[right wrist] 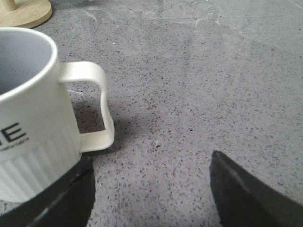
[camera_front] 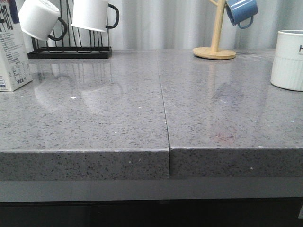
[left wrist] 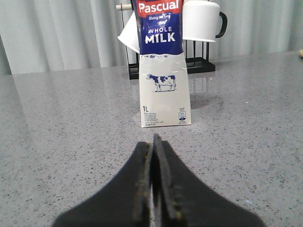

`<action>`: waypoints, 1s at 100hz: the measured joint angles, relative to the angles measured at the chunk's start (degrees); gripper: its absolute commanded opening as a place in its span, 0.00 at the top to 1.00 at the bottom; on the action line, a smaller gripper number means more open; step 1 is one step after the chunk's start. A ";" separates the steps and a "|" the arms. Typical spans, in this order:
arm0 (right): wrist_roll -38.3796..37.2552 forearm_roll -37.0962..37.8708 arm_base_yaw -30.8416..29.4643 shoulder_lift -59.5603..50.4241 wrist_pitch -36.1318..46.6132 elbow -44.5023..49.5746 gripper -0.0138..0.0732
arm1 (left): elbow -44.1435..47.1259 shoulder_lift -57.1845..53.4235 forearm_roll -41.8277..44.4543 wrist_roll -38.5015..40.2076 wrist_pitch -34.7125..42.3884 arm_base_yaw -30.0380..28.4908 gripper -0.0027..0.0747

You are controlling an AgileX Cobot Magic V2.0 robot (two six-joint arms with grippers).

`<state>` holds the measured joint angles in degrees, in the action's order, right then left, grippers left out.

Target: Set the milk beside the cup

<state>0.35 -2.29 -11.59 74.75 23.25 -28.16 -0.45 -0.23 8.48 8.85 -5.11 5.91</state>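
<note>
My right gripper should keep moving in, since the cup's white handle (right wrist: 90, 71) faces its open fingers. It should go on until the fingers are on both sides of the handle's upright bar (right wrist: 106, 113), and then close.
The milk carton (camera_front: 10, 52) stands upright at the far left of the grey counter, cut off by the frame edge. In the left wrist view the milk (left wrist: 162, 66) stands a short way ahead of my left gripper (left wrist: 155, 142), which is shut and empty, low over the counter. The cup (camera_front: 289, 59), white with a ribbed lower half, stands at the far right. In the right wrist view the cup (right wrist: 33, 118) with its white handle (right wrist: 97, 109) is close beside my open right gripper (right wrist: 151, 163), next to one finger. Neither gripper shows in the front view.
A black wire rack (camera_front: 71, 51) with two white black-handled mugs (camera_front: 92, 14) stands at the back left, behind the milk. A wooden mug tree (camera_front: 215, 47) with a blue mug (camera_front: 241, 10) stands at the back right. A seam (camera_front: 164, 109) runs down the counter's middle.
</note>
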 measured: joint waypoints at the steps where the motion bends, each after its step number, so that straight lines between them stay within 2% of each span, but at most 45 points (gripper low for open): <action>1: -0.35 0.12 0.00 0.15 0.18 0.00 0.25 | 0.00 0.00 0.00 0.00 0.00 0.00 0.99; 25: -1.71 1.02 0.00 4.77 6.04 -0.58 0.25 | 0.00 0.00 0.00 0.00 0.00 0.00 0.99; 79: -4.24 4.66 0.00 16.40 10.47 -9.92 0.26 | 0.00 0.00 0.00 0.00 0.00 0.00 0.99; 86: -4.34 5.43 0.00 18.09 10.71 -11.31 0.33 | 0.00 0.00 0.00 0.00 0.00 0.00 0.99; 100: -6.10 6.31 0.00 20.16 12.08 -12.70 0.66 | 0.00 0.00 0.00 0.00 0.00 0.00 0.99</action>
<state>-5.75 4.02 -11.59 94.90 35.33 -40.86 -0.45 -0.23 8.48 8.85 -5.11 5.91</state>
